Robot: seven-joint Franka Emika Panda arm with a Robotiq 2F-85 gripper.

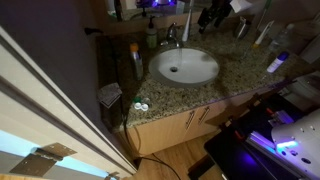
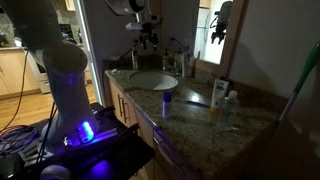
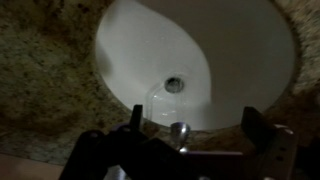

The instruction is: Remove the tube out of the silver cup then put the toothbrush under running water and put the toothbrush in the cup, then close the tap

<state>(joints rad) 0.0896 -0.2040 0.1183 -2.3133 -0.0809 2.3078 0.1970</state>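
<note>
The robot's empty gripper hangs over the white basin [image 1: 184, 67], away from the silver cup, so it should go along the counter and take the cup's tube [image 1: 243, 26] first.
My gripper [image 3: 195, 122] is open with nothing between its dark fingers [image 3: 135, 115]. It hangs over the back rim of the white basin [image 3: 215, 60]. In the wrist view the chrome tap [image 3: 180, 131] shows just below the basin rim, between the two fingers. In both exterior views the gripper [image 1: 212, 15] [image 2: 147, 35] is high above the tap [image 1: 172, 36] at the rear of the basin [image 1: 185, 67]. The silver cup, the tube and the toothbrush are on the counter to the right of the basin.
A granite counter [image 1: 235, 80] surrounds the basin. A tall orange-capped bottle [image 1: 135, 60] and a greenish soap bottle [image 1: 152, 38] stand beside it. A blue-and-white item [image 1: 277, 62] lies on the counter. Bottles [image 2: 218, 95] stand near the wall, and a mirror [image 2: 215, 30] hangs behind.
</note>
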